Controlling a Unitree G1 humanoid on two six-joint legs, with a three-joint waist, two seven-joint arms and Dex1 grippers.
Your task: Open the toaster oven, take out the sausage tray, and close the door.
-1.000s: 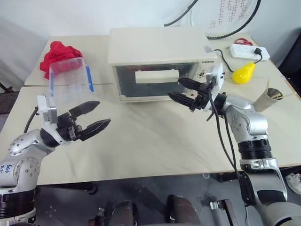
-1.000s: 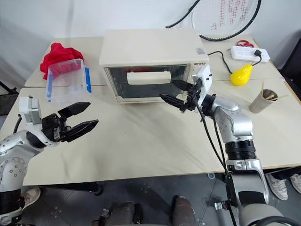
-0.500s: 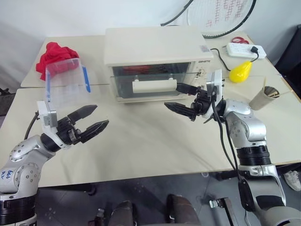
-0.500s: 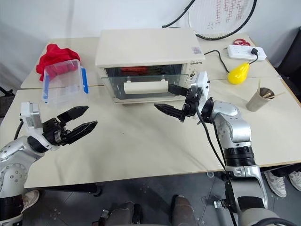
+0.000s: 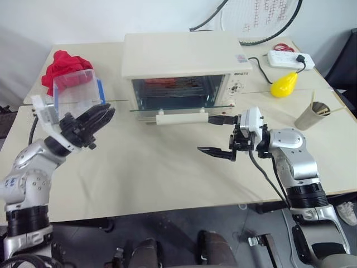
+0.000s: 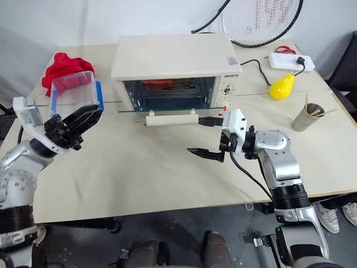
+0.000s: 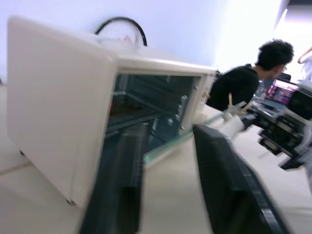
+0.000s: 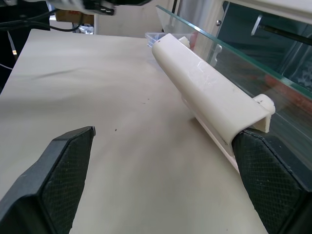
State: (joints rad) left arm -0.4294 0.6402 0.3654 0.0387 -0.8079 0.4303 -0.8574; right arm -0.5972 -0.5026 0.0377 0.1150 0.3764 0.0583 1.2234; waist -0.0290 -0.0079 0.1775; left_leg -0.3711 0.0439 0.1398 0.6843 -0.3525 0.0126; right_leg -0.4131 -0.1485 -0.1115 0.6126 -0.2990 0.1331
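Observation:
My gripper will bring the red sausage (image 5: 160,81) along when it pulls the sausage tray out, because brown streaks (image 5: 187,84) spread beside the sausage across the same level surface.
The cream-white toaster oven (image 5: 178,56) stands at the back of the table. Its glass door (image 5: 167,109) hangs partly open and slopes, with the bar handle (image 5: 179,117) near its front edge. Inside, a red sausage (image 5: 165,81) shows on the rack; the sausage tray under it is hard to make out. My right gripper (image 5: 217,135) is open just right of the handle, its upper fingertip by the handle's end (image 8: 261,105). My left gripper (image 5: 106,111) hovers beside the plastic box, its fingers drawn close together on nothing.
A clear plastic box with blue clips (image 5: 78,92) and a red cloth (image 5: 64,64) sit at the left. At the right are a yellow pear-shaped thing (image 5: 284,86), a power strip (image 5: 290,58) and a cup of sticks (image 5: 312,114). A person (image 7: 243,83) sits beyond the table.
The door has swung down from shut to partly open. My right gripper came forward and down with the handle. My left gripper rose toward the plastic box and its fingers closed in.

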